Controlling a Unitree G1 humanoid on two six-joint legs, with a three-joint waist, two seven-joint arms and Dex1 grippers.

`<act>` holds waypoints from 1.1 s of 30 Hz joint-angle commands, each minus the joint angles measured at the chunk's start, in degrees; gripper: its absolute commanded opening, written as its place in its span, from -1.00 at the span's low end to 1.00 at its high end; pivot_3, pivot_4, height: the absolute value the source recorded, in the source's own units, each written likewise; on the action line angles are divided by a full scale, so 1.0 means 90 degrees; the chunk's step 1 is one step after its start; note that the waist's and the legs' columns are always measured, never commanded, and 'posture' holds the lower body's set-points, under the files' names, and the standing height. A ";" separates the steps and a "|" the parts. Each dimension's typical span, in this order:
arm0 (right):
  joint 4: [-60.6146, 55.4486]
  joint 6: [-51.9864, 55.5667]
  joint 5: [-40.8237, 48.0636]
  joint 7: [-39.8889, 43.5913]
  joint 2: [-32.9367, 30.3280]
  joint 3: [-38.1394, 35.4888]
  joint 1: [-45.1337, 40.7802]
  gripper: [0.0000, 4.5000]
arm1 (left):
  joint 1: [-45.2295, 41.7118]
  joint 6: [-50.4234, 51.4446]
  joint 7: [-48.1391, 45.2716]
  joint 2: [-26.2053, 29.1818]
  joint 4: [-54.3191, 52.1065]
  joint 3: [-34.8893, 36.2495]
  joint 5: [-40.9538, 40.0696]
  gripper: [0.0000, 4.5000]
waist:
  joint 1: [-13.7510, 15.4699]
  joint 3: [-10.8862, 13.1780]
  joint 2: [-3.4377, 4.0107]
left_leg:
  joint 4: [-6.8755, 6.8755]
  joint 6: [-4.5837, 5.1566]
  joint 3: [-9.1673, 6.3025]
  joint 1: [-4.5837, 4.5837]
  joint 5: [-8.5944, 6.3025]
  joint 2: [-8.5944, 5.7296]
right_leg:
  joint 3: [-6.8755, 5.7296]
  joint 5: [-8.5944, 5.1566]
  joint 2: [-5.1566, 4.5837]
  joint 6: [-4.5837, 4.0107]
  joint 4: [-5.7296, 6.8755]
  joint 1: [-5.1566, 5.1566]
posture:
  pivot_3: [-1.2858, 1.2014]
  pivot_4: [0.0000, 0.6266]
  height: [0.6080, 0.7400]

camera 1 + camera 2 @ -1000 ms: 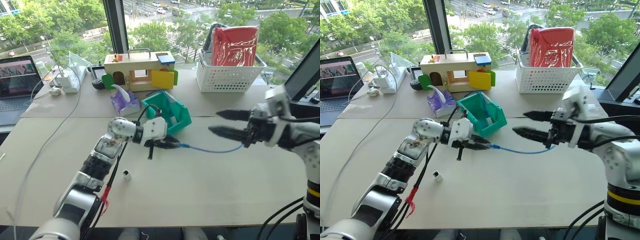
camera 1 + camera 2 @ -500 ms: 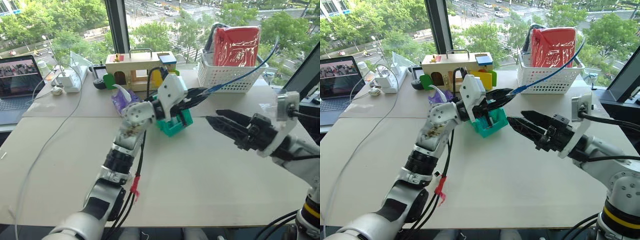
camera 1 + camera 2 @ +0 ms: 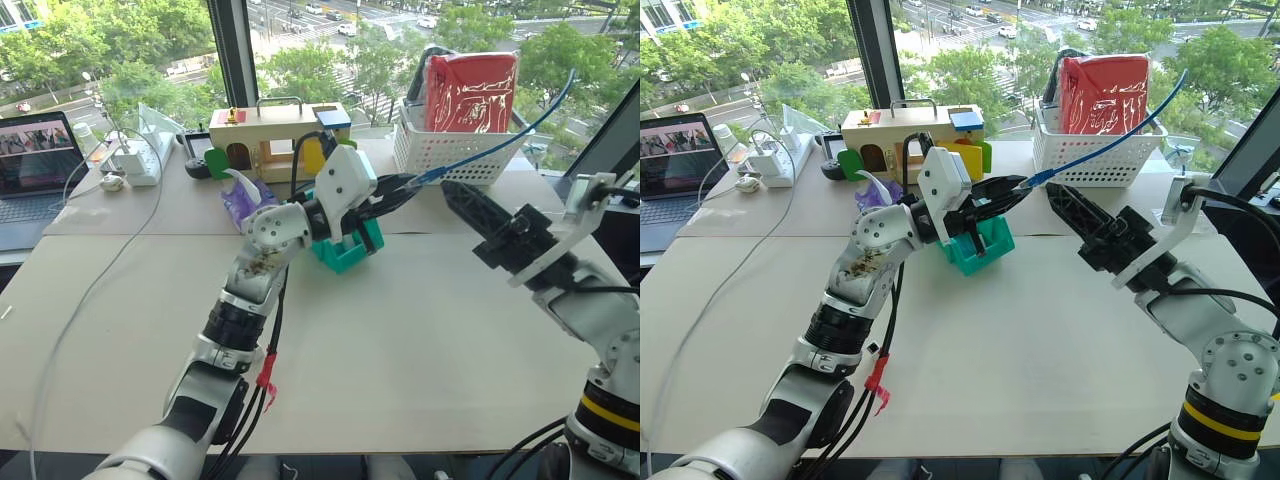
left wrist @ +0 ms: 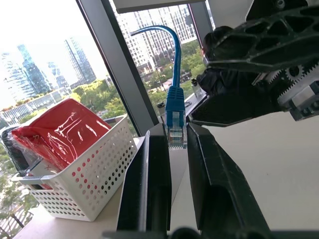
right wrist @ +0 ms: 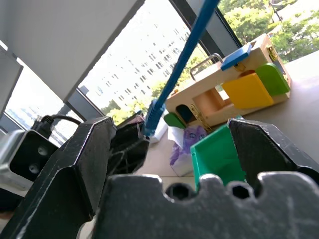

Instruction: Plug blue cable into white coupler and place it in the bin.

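My right gripper will carry the blue cable [image 3: 482,156], which will keep sticking out rather than sagging, since the cable's loose end [image 3: 571,76] curves up high unsupported.
My left gripper [image 3: 402,187] is raised above the table and shut on the clear plug [image 4: 175,135] of the blue cable [image 3: 500,132]. The cable arcs up and to the right, over the white basket. My right gripper [image 3: 452,192] is open just right of the plug, its fingers [image 5: 75,164] wide apart on either side of the cable [image 5: 185,57] without touching it. The teal bin [image 3: 352,250] stands on the table under the left gripper, partly hidden by it. The white coupler is partly hidden beside the left arm.
A white lattice basket [image 3: 455,155] holding a red bag stands at the back right. A wooden toy house [image 3: 270,140] and a purple tissue pack [image 3: 243,200] are behind the bin. A laptop [image 3: 35,160], a power strip [image 3: 135,160] and white cords lie at the far left.
My left gripper has lifted the plug from just above the table to over the bin, so the cable now arcs upward. My right gripper has rolled and come up close beside the plug.
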 commanded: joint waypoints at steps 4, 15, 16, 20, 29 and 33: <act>0.0002 -0.0428 0.0009 0.0014 -0.0028 0.0247 -0.0173 0.91 | -0.0106 -0.0042 0.0097 -0.0105 -0.0238 -0.0081 -0.0054 -0.97 | 0.0006 0.0000 0.0000 | 0.0000 0.0000 0.0000 -0.0001 0.0000 -0.0001 | 0.0000 0.0000 0.0000 0.0000 -0.0003 0.0000 | 0.03 -0.52 1.00; 0.0235 -0.0767 -0.0132 0.0101 0.0004 0.0360 -0.0402 0.19 | -0.0072 0.0051 0.0158 -0.0129 -0.0333 -0.0152 -0.0045 -0.97 | 0.0004 0.0000 0.0000 | -0.0004 0.0000 0.0000 -0.0002 0.0000 0.0000 | 0.0000 0.0000 0.0000 0.0000 -0.0010 0.0000 | 0.03 -0.52 1.00; 0.0227 -0.0760 -0.0134 0.0115 0.0017 0.0404 -0.0397 0.03 | -0.0076 0.0047 0.0169 -0.0128 -0.0323 -0.0150 -0.0046 -0.97 | 0.0005 0.0000 0.0000 | -0.0005 0.0000 0.0000 -0.0002 0.0000 0.0000 | 0.0000 0.0000 0.0000 0.0000 -0.0010 0.0000 | 0.03 -0.52 1.00; 0.0214 -0.0762 -0.0139 0.0127 0.0074 0.0531 -0.0388 -0.57 | -0.0150 -0.0022 0.0181 -0.0138 -0.0196 -0.0149 -0.0037 -0.97 | 0.0005 0.0000 0.0000 | -0.0005 0.0000 0.0000 -0.0002 0.0000 0.0000 | 0.0000 0.0000 0.0000 0.0000 -0.0013 0.0000 | 0.03 -0.52 1.00; 0.0230 -0.0781 -0.0166 0.0137 0.0063 0.0607 -0.0358 -0.99 | -0.0242 -0.0106 0.0108 -0.0106 -0.0058 -0.0124 -0.0061 -0.97 | 0.0007 0.0000 0.0000 | -0.0010 0.0000 0.0000 -0.0005 0.0000 0.0000 | 0.0000 0.0000 0.0000 0.0000 -0.0023 0.0000 | 0.03 -0.52 1.00; 0.0239 -0.0801 -0.0208 0.0148 0.0052 0.0597 -0.0360 -1.00 | -0.0167 0.0291 -0.0105 -0.0145 -0.0220 0.0093 -0.0610 -0.52 | 0.0006 0.0000 0.0001 | -0.0011 0.0000 0.0000 -0.0005 0.0000 0.0000 | -0.0001 0.0000 0.0000 0.0000 -0.0025 0.0000 | 0.03 -0.52 1.00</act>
